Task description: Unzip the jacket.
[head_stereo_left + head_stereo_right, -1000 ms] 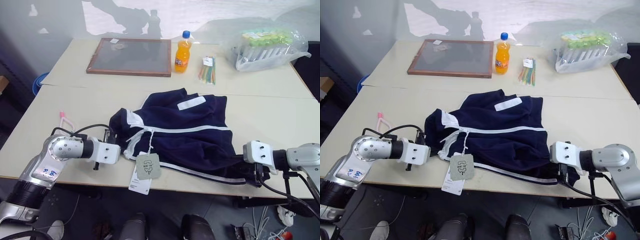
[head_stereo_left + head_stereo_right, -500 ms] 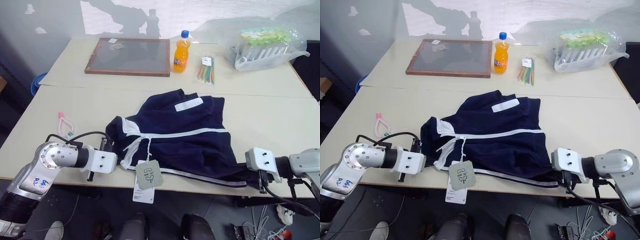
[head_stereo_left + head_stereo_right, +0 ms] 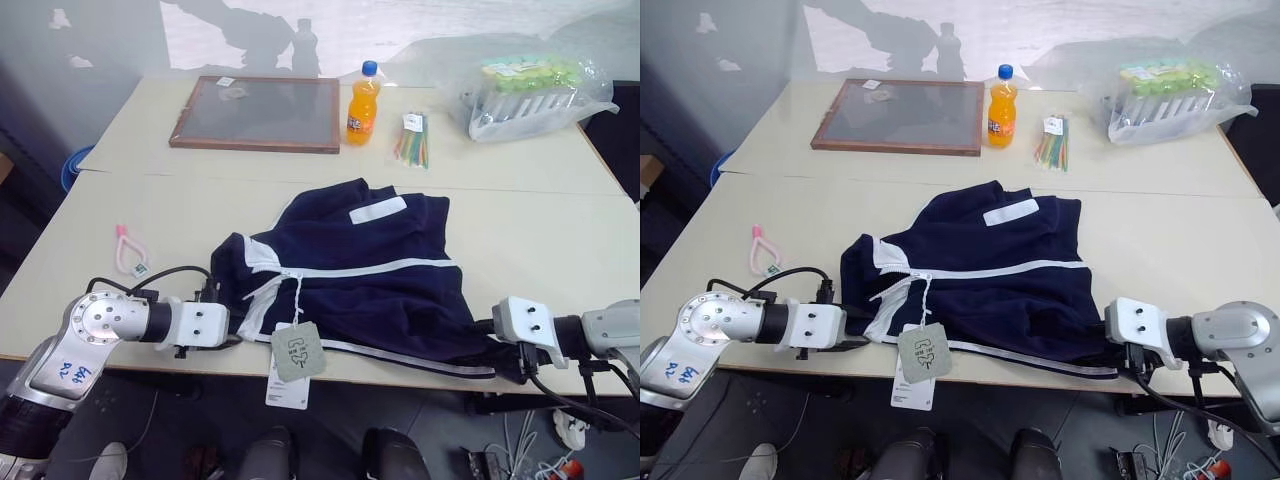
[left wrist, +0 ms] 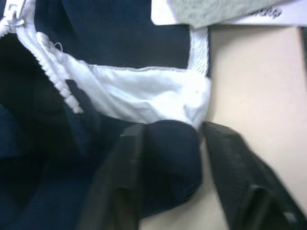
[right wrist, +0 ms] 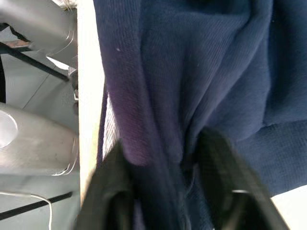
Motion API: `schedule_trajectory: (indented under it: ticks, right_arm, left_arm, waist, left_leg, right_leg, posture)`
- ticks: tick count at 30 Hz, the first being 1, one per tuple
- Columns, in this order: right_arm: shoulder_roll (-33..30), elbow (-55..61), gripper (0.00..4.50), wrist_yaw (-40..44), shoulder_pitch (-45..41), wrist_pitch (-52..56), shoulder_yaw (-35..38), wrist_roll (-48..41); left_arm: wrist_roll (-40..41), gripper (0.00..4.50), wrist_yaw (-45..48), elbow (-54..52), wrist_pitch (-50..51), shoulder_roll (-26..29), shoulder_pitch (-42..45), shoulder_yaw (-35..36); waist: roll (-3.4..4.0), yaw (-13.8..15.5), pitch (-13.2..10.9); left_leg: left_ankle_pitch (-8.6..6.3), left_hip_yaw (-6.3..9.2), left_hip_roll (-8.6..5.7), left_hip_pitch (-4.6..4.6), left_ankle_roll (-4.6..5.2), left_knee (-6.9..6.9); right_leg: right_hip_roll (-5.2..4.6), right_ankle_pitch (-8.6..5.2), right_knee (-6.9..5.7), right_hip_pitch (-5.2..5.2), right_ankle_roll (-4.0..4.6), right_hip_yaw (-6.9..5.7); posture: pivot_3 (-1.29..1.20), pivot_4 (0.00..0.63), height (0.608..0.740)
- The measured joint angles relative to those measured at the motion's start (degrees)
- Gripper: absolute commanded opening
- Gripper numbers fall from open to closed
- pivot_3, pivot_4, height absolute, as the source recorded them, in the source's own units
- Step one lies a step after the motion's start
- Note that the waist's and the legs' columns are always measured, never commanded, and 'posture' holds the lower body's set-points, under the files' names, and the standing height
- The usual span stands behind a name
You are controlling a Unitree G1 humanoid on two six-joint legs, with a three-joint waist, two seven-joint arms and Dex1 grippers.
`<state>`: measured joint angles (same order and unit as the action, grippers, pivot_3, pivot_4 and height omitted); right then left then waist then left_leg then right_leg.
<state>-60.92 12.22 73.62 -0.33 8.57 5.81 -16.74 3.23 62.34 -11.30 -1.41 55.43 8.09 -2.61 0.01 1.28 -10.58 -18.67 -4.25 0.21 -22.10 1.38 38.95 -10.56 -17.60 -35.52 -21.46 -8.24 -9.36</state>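
Observation:
The grey-green hang tag [image 3: 298,352] is hanging from the zipper over the front edge, so my left gripper should put the tag up on the jacket [image 3: 345,256] before unzipping.
The navy-blue jacket [image 3: 370,270] lies crumpled on the near table, its white zipper [image 4: 48,67] running down the front. A grey-green hang tag [image 3: 297,351] and a white hang tag [image 3: 285,390] dangle over the front edge. At the jacket's left front corner my left gripper [image 3: 226,338] is open, with a fold of navy fabric and white trim lying between its fingers [image 4: 125,167]. My right gripper [image 3: 488,338] is at the jacket's right hem near the table edge, also open, with bunched navy fabric between its fingers [image 5: 115,187].
On the far table stand a framed board [image 3: 260,112], an orange soda bottle [image 3: 365,103], a bundle of coloured sticks [image 3: 412,140] and a clear plastic bag of goods [image 3: 535,95]. A small pink item [image 3: 130,250] lies left of the jacket. The table's front edge [image 3: 400,372] runs just under both grippers.
Both grippers have opened from shut, the fabric still between their fingers. The left arm has drawn back toward the front edge, and the jacket's left side and tags slid slightly with it.

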Motion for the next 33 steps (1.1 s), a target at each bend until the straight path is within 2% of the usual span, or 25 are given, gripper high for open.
schedule_trajectory:
  ticks: [5,6,10,12,15,17,19,23,26,30,33]
  right_arm:
    - [-1.2,1.2,4.40,0.5,-0.2,2.6,3.2,-2.3]
    - [-1.5,1.4,4.46,0.5,-1.0,4.2,4.4,-3.7]
    - [-3.9,3.0,4.46,0.9,-6.3,16.1,10.2,-13.9]
    - [-4.2,4.4,4.46,0.4,-10.2,25.5,13.0,-23.2]
    - [-4.1,7.1,4.46,-0.8,-11.8,34.6,13.0,-32.2]
    - [-1.9,11.4,4.46,-3.7,-13.2,41.1,10.5,-39.5]
    - [0.9,14.6,4.46,-7.1,-14.4,45.0,6.8,-43.2]
    - [8.0,14.7,4.46,-17.1,-17.6,51.8,-1.4,-44.9]
    - [12.1,14.7,4.46,-21.2,-19.0,53.7,-6.1,-43.8]
    - [11.7,15.4,4.46,-20.8,-18.3,52.2,-8.2,-40.4]
    - [7.9,17.5,4.46,-17.0,-16.1,48.6,-7.6,-37.9]
  left_arm:
    - [4.4,4.41,1.8,-2.8,5.0,1.2,-4.0,2.7]
    - [6.7,4.46,2.8,-3.7,7.4,1.7,-5.1,4.0]
    - [19.9,4.46,8.0,-6.8,19.0,5.6,-6.4,12.8]
    - [24.4,4.46,9.7,-7.6,22.9,6.9,-5.4,16.0]
    - [26.5,4.46,10.6,-8.1,25.5,7.2,-3.7,15.9]
    - [26.4,4.46,10.9,-7.9,26.0,7.3,-1.0,14.5]
    - [25.9,4.46,11.1,-8.0,25.8,7.4,0.4,13.3]
    - [24.8,4.46,11.0,-8.0,25.7,7.2,2.3,10.3]
    - [23.9,4.46,10.2,-8.2,25.5,5.9,5.3,8.2]
    - [19.4,4.46,9.8,-7.9,21.3,4.6,5.7,4.0]
    - [12.9,4.46,9.1,-6.2,11.8,1.1,8.0,-0.7]
  waist:
    - [0.00,-0.1,0.0]
    - [-0.03,-0.1,0.0]
    - [-0.02,-0.1,-0.1]
    - [-0.01,-0.1,-0.1]
    - [-0.01,0.2,-0.1]
    - [-0.02,0.1,-0.1]
    - [-0.02,0.1,-0.1]
    - [-0.02,-0.1,-0.2]
    - [-0.03,0.0,-0.2]
    - [-0.03,0.3,-0.2]
    - [-0.06,0.5,-0.1]
  left_leg:
    - [0.00,0.01,0.04,-0.01,-0.01,0.00]
    - [-0.01,0.02,0.27,-0.02,-0.01,0.01]
    - [-0.03,0.02,0.45,-0.02,-0.05,0.05]
    - [-0.04,0.05,0.48,-0.01,-0.07,0.05]
    - [-0.07,0.13,0.44,-0.08,-0.07,0.05]
    - [-0.08,0.13,0.46,-0.08,-0.09,0.05]
    - [-0.09,0.11,0.45,-0.08,-0.10,0.05]
    - [-0.10,0.02,0.39,-0.09,-0.14,0.04]
    - [-0.11,0.00,0.34,-0.11,-0.14,0.06]
    - [-0.13,0.00,0.14,-0.14,-0.10,0.06]
    - [-0.13,-0.01,0.12,-0.15,-0.09,0.08]
  right_leg:
    - [0.02,0.00,0.01,-0.01,0.00,0.00]
    - [0.02,0.00,0.01,-0.01,0.00,0.00]
    - [0.07,0.00,0.02,-0.01,0.01,0.01]
    - [0.11,0.00,0.04,0.01,0.01,0.00]
    - [0.13,0.00,0.08,0.03,0.01,0.01]
    - [0.17,0.00,0.10,0.03,0.01,0.01]
    - [0.18,0.00,0.09,0.02,0.01,0.03]
    - [0.24,-0.01,0.06,-0.07,0.03,0.09]
    - [0.25,-0.01,0.07,-0.08,0.03,0.11]
    - [0.23,-0.01,0.10,-0.07,0.03,0.11]
    - [0.22,-0.01,0.12,-0.06,0.03,0.08]
  posture:
    - [0.00,0.150,0.740]
    - [0.00,0.150,0.740]
    - [0.00,0.150,0.740]
    - [0.00,0.150,0.740]
    - [0.00,0.150,0.740]
    - [0.00,0.150,0.740]
    - [0.00,0.150,0.740]
    - [0.00,0.150,0.740]
    - [0.00,0.150,0.740]
    - [0.00,0.150,0.740]
    - [0.00,0.150,0.740]
